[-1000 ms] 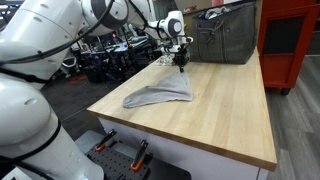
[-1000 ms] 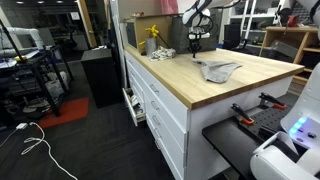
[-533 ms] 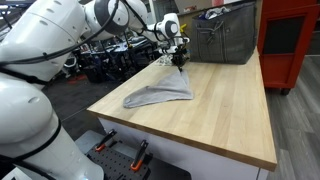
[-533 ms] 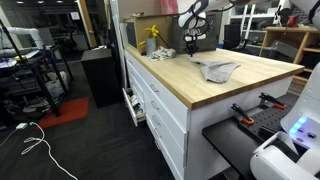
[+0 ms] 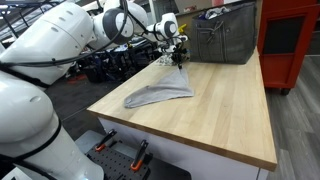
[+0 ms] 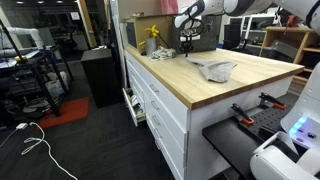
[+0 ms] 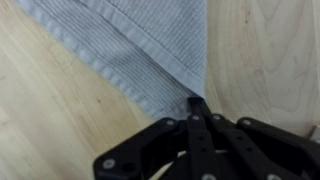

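I need to rise clear and come down farther in on the cloth [image 7: 167,62], because my gripper's fingers touch only the tip of the grey cloth's corner [image 7: 189,91].
A grey cloth [image 5: 160,94] lies on the wooden table [image 5: 225,115], spread toward the near left edge. One corner is drawn up to a point at my gripper [image 5: 180,61], which hangs over the table's far part. In the wrist view the ribbed cloth [image 7: 130,45] narrows to a corner that ends right at my gripper [image 7: 196,98], whose black fingers are pressed together on it. In an exterior view the cloth [image 6: 216,68] trails from the gripper [image 6: 186,43] toward the table's middle.
A grey container [image 5: 224,36] stands at the table's back, next to a red cabinet [image 5: 291,40]. A yellow object [image 6: 152,35] sits at the table's far corner. Drawers [image 6: 150,100] line the table's side, and black clamps [image 5: 120,152] lie below its near end.
My gripper has shifted a little toward the table's far end, pulling the pinched corner and stretching the cloth after it.
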`<state>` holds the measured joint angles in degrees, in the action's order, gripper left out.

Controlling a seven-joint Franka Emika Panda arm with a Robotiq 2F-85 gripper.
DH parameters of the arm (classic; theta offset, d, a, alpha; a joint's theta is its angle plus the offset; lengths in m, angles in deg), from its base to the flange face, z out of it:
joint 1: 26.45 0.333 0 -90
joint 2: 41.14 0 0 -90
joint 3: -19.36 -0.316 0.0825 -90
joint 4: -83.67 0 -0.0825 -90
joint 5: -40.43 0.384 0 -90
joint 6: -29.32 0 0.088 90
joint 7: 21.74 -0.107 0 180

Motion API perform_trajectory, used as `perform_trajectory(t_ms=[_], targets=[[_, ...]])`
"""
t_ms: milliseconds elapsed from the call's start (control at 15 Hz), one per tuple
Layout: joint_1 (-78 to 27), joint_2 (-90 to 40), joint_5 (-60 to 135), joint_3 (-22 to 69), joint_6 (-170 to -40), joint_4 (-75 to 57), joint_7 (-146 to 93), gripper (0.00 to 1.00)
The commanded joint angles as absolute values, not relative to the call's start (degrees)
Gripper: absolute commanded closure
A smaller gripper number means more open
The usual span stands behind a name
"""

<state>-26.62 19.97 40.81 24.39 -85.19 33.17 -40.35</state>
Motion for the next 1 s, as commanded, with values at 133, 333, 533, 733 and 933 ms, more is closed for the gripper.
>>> perform_trajectory(t_ms=[133, 333, 533, 733, 933], targets=[[-26.3, 24.8, 41.6, 23.9, -81.1, 43.9, -43.2, 1.00], [-27.3, 21.3, 42.3, 23.8, -82.6, 38.7, -42.5, 1.00], [-28.7, 19.0, 41.9, 24.0, -81.8, 34.8, -40.1, 1.00], [-30.6, 17.8, 42.4, 23.0, -80.3, 31.4, -36.2, 1.00], [-32.3, 13.8, 43.7, 22.2, -82.1, 26.0, -34.0, 1.00]])
